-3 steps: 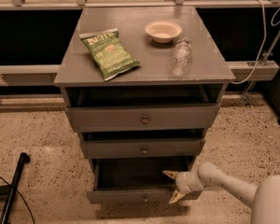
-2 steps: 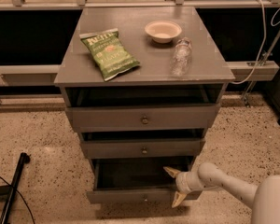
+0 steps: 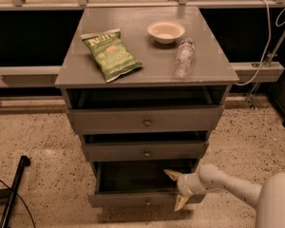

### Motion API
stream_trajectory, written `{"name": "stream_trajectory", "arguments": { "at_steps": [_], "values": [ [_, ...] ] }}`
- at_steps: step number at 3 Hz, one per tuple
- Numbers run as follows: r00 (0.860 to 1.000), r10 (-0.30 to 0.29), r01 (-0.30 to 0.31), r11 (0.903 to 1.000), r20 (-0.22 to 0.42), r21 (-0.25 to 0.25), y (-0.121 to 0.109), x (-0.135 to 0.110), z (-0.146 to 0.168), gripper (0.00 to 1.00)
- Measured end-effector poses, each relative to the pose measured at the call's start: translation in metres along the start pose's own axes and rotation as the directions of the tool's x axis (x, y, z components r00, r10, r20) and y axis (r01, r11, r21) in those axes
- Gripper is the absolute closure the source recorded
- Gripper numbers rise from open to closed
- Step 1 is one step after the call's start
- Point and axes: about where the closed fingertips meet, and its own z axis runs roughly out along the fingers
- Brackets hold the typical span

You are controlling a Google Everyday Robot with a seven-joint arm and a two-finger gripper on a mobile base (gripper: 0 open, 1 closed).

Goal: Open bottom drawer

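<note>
I should lift my gripper clear, close it, and push the front out from inside the drawer point(image 3: 167, 185), because my gripper's spread fingers are on both sides of the partly open bottom drawer's front point(image 3: 167, 199).
The grey cabinet point(image 3: 142, 70) has three drawers. Its bottom drawer point(image 3: 133, 198) stands pulled out, with its dark inside showing and a small knob point(image 3: 147, 203) low on its front. My gripper point(image 3: 175, 189) is at the right part of that front. One tan finger point(image 3: 171, 174) reaches over the top edge into the drawer. The other finger point(image 3: 180, 203) hangs in front of the panel. The fingers are spread apart, so the gripper is open and straddles the drawer front. My white arm point(image 3: 232, 189) comes in from the lower right.
On the cabinet top lie a green chip bag point(image 3: 111, 54), a small white bowl point(image 3: 166, 31) and a clear plastic bottle point(image 3: 184, 57). The middle drawer point(image 3: 145, 150) and top drawer point(image 3: 145, 119) are slightly out. A black pole point(image 3: 12, 189) lies on the floor at left.
Almost nothing differs. The gripper has shifted a touch at the drawer front, and the bottom drawer stays pulled out about as far as before.
</note>
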Motion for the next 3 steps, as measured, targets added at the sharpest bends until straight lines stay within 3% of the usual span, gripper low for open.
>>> {"name": "stream_trajectory", "arguments": {
  "at_steps": [1, 2, 3],
  "values": [
    [0.999, -0.024, 0.022, 0.9990, -0.035, -0.040, -0.009, -0.012, -0.009, 0.00],
    [1.000, 0.007, -0.006, 0.9984, 0.009, -0.057, -0.016, -0.008, -0.014, 0.26],
    [0.996, 0.031, -0.031, 0.9995, 0.080, -0.001, -0.028, 0.008, -0.028, 0.50]
  ]
}}
